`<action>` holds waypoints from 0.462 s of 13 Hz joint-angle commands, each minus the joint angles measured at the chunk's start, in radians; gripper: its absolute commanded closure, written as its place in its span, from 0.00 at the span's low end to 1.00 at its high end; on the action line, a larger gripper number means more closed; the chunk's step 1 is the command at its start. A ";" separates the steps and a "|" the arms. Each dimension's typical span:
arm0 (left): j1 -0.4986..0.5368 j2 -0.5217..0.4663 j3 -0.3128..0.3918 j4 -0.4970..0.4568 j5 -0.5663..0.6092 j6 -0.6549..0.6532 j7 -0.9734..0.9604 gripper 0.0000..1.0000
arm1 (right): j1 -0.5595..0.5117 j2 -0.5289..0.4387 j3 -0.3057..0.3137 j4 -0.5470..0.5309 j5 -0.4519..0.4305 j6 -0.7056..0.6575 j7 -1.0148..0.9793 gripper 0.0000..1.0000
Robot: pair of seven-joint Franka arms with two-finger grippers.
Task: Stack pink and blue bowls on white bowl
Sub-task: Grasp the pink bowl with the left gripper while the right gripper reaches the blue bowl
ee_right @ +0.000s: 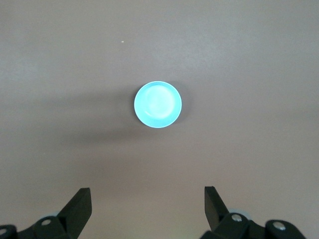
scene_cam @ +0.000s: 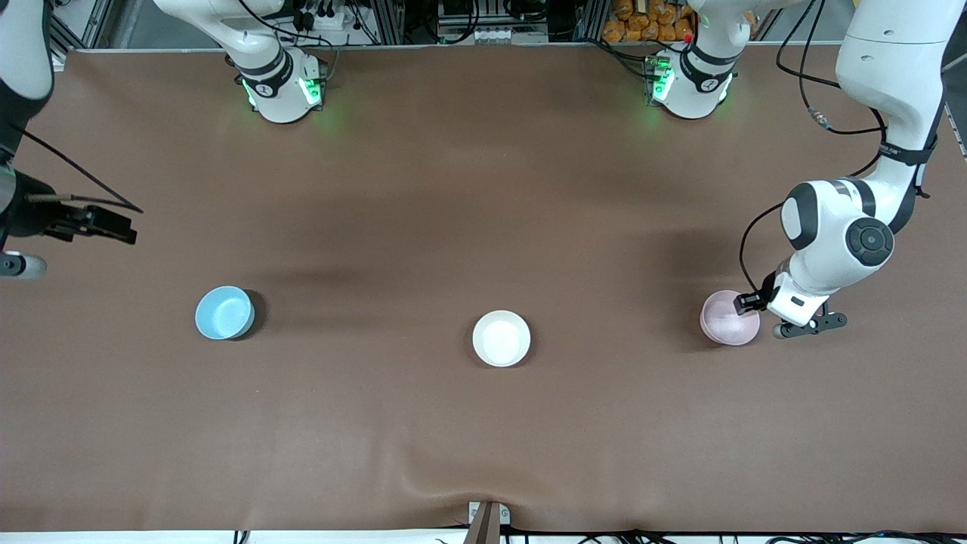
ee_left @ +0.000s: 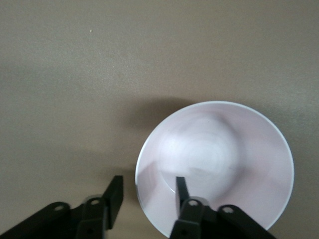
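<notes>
I can see the blue bowl (scene_cam: 225,313) standing upright and clear ahead of my open right gripper, so I should go down next toward its near rim (scene_cam: 199,316) until the fingers are on either side of it.
The pale pink bowl (scene_cam: 727,323) stands toward the left arm's end of the table and fills the left wrist view (ee_left: 224,159). My left gripper (scene_cam: 748,304) is low at its rim and open (ee_left: 148,189): one finger is inside the bowl, the other outside, with the rim between them and a gap on each side. The white bowl (scene_cam: 502,338) stands mid-table. The sky blue bowl (scene_cam: 224,313) stands toward the right arm's end. My right gripper (scene_cam: 113,225) waits high at that end, open and empty (ee_right: 148,199), with the blue bowl (ee_right: 158,104) far below it.
The three bowls stand in a row on the brown table cover (scene_cam: 483,189), each upright and apart. The two arm bases (scene_cam: 279,87) (scene_cam: 687,83) stand along the edge farthest from the front camera.
</notes>
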 commanded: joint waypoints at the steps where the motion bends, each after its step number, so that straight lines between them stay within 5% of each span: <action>1: 0.011 0.015 -0.006 0.009 0.017 0.017 0.007 0.56 | -0.035 0.072 0.008 -0.010 -0.009 0.034 0.005 0.00; 4: 0.011 0.027 -0.006 0.014 0.017 0.019 0.007 0.70 | -0.081 0.184 0.008 -0.011 -0.009 0.093 0.005 0.00; 6: 0.010 0.030 -0.006 0.014 0.017 0.028 0.007 0.95 | -0.088 0.215 0.008 -0.054 -0.009 0.178 0.005 0.00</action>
